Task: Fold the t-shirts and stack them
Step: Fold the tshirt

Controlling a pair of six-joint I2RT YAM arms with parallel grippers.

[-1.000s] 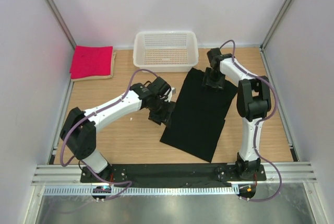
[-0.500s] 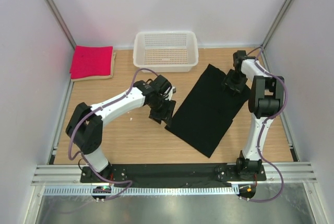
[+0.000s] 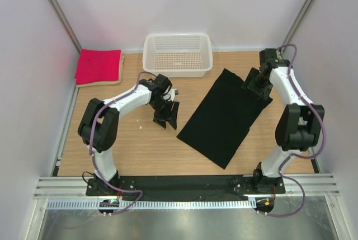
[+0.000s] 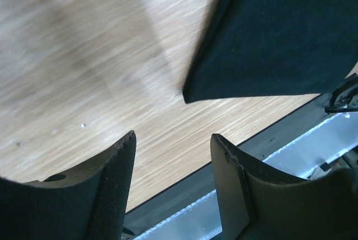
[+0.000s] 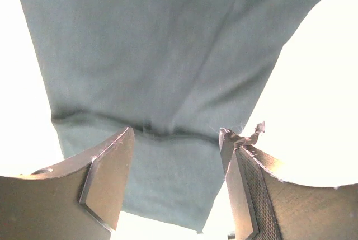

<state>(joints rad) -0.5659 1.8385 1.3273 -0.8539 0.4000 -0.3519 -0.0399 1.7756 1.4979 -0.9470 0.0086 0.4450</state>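
Observation:
The black t-shirt [image 3: 215, 118] lies at a slant across the table, so next my left gripper pinches the t-shirt's nearest corner [image 3: 179, 136] while my right gripper swings the t-shirt's far end straight before the folding.
The black t-shirt [image 3: 224, 116] lies folded into a long strip, slanting across the table's middle right. My left gripper [image 3: 166, 116] is open and empty over bare wood just left of the shirt's near-left edge; the left wrist view shows the gripper [image 4: 173, 145] and a shirt corner [image 4: 268, 38] ahead of it. My right gripper [image 3: 257, 86] is open over the shirt's far right corner; in the right wrist view the gripper [image 5: 176, 139] has cloth [image 5: 156, 55] below and between its jaws. The pink-red t-shirt [image 3: 98, 65] lies folded on the beige one [image 3: 102, 82] at the far left.
A white mesh basket [image 3: 178, 55] stands at the back centre, close to the shirt's far end. Frame posts and side walls bound the table. The black base rail [image 3: 179, 185] runs along the near edge.
My right arm swung to the right, and the black shirt's far end turned right with it. My left gripper pulled back to the left, off the shirt's edge.

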